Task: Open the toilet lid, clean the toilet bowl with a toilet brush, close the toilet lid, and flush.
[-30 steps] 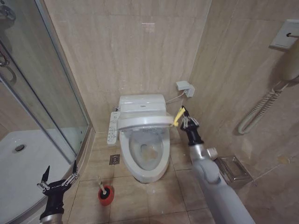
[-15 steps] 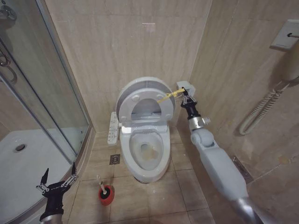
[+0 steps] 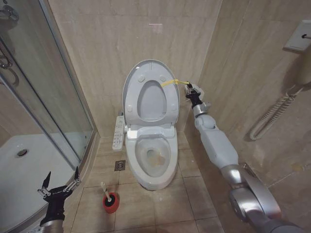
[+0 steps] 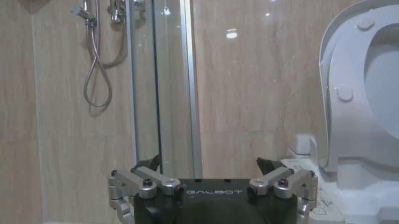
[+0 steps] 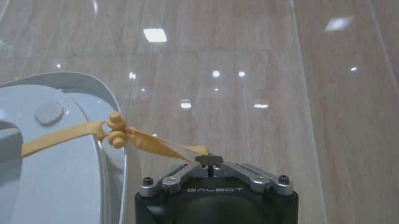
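My gripper will lift the toilet brush (image 3: 104,188) free and leave the holder behind, because the toilet brush leans in the red holder's wide opening (image 3: 111,199).
The toilet lid (image 3: 149,73) stands upright against the back wall, its underside and small round bumpers facing me. My right gripper (image 3: 188,88) is beside the lid's upper right rim, shut on the yellow strap (image 3: 170,82). In the right wrist view the yellow strap (image 5: 153,144) runs taut from the toilet lid (image 5: 59,168) into my right gripper (image 5: 210,159). Below, the toilet bowl (image 3: 168,170) lies uncovered with a yellow-brown stain inside. The toilet brush (image 3: 104,188) stands in a red holder (image 3: 110,203) on the floor. My left gripper (image 3: 59,184) hangs open at the lower left, holding nothing.
A glass shower door (image 3: 46,97) and white shower tray (image 3: 19,170) take up the left. A control panel (image 3: 117,132) hangs at the toilet's left side. A floor drain (image 3: 119,165) sits between brush and toilet. A hose (image 3: 272,116) hangs on the right wall.
The toilet lid has swung from low over the seat up to fully upright. My right gripper rose and moved back toward the wall with the strap. The left arm has stayed still.
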